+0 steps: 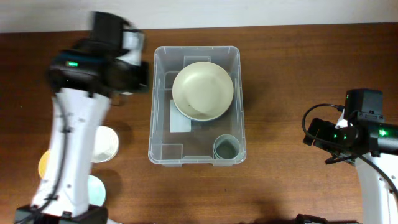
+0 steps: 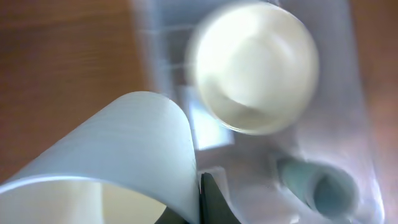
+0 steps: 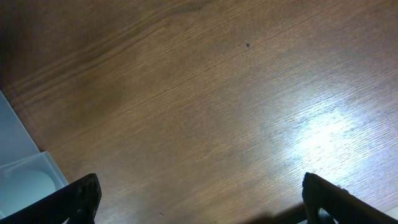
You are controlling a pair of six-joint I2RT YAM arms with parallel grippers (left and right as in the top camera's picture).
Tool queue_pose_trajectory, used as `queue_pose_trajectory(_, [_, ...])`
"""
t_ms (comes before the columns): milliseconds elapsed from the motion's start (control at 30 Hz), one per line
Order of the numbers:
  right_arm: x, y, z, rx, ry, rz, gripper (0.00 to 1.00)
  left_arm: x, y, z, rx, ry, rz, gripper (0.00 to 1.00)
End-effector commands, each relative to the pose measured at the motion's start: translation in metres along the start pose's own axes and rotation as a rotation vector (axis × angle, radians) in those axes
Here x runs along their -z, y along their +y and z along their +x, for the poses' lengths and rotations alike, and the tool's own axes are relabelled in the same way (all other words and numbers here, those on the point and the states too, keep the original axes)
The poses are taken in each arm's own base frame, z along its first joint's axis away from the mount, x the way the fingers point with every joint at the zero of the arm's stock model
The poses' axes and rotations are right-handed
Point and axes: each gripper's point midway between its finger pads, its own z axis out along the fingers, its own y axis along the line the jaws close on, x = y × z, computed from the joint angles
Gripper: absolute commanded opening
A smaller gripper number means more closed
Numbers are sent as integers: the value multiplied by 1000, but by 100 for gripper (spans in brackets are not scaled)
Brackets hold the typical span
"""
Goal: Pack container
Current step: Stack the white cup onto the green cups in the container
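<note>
My left gripper is holding the white cup (image 2: 134, 140) by its rim, and the green cup (image 1: 227, 147) stands open. I should keep carrying the white cup until it nests inside the green cup.
The clear plastic container (image 1: 152, 106) stands mid-table, holding a cream bowl (image 1: 203, 91) and a green cup (image 1: 226, 148), with a white label (image 1: 180, 116) on its bottom. My left gripper (image 1: 135, 76) is blurred just off the container's far left corner. In the left wrist view it (image 2: 200, 196) is shut on the rim of a white cup, with the container (image 2: 354, 93), cream bowl (image 2: 255, 65) and green cup (image 2: 323, 190) beyond. My right gripper (image 3: 199, 193) is open over bare wood, far right of the container (image 3: 18, 168).
Left of the container, partly under my left arm, lie a white bowl (image 1: 104, 144), a yellow bowl (image 1: 45, 163) and a pale teal bowl (image 1: 94, 186). The right arm (image 1: 364, 134) stands near the table's right edge.
</note>
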Motion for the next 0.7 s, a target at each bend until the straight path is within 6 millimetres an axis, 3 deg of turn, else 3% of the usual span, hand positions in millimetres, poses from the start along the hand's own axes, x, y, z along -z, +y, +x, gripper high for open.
queue_pose_trajectory(0, [1, -2, 1, 0, -5, -1, 99, -14, -83, 22, -183, 64, 108, 1])
queue_pose_trajectory(67, [1, -2, 1, 0, -5, -1, 99, -17, -122, 36, -271, 83, 153, 0])
queue_pose_trajectory(300, [1, -2, 1, 0, -4, -1, 99, -36, -199, 92, -459, 218, 222, 0])
queue_pose_trajectory(433, [1, -2, 1, 0, -4, -1, 99, -48, -220, 121, -493, 332, 275, 1])
queue_pose_trajectory(667, [1, -2, 1, 0, -5, -1, 99, -72, -221, 145, -492, 471, 265, 0])
